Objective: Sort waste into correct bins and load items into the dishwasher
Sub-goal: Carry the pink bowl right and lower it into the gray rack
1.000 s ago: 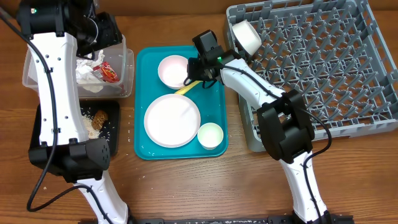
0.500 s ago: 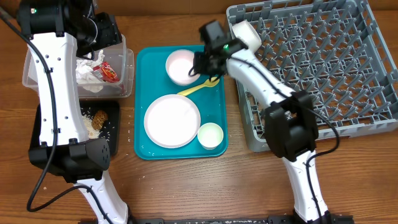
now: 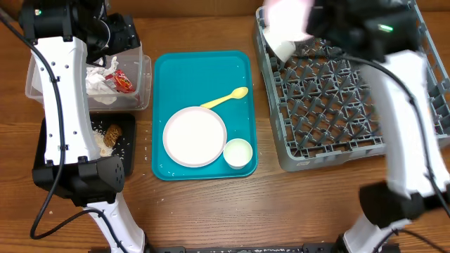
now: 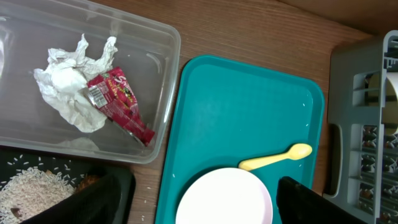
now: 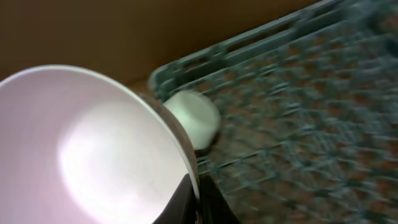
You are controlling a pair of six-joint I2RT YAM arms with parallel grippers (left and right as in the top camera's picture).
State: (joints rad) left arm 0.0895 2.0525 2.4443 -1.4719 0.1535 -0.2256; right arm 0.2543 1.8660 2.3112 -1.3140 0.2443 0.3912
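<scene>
A white bowl (image 3: 280, 46) occupies the rack's back corner, so my right gripper should pull its pink bowl closer and tilt it into the rack's free pegs (image 3: 299, 86) in front.
My right gripper (image 3: 311, 21) is shut on the rim of a pale pink bowl (image 3: 287, 15) and holds it above the back left corner of the grey dish rack (image 3: 351, 91); the right wrist view shows the bowl (image 5: 93, 143) pinched between the fingers (image 5: 196, 199). A white bowl (image 3: 281, 46) lies on its side in that corner. The white plate (image 3: 195, 135), small cup (image 3: 238, 152) and yellow spoon (image 3: 225, 97) sit on the teal tray (image 3: 204, 70). My left gripper (image 4: 199, 208) is open and empty, high over the clear tub (image 3: 144, 77).
The clear tub holds crumpled paper (image 4: 68, 87) and a red wrapper (image 4: 115, 102). The black tray (image 3: 126, 151) in front of it holds rice (image 3: 95, 137) and a brown lump (image 3: 112, 133). The left arm stands over the clear tub and the black tray.
My right gripper lifted the pale pink bowl off the teal tray and swung it right, over the rack's back left corner. The spoon stayed on the tray. The left arm has not moved.
</scene>
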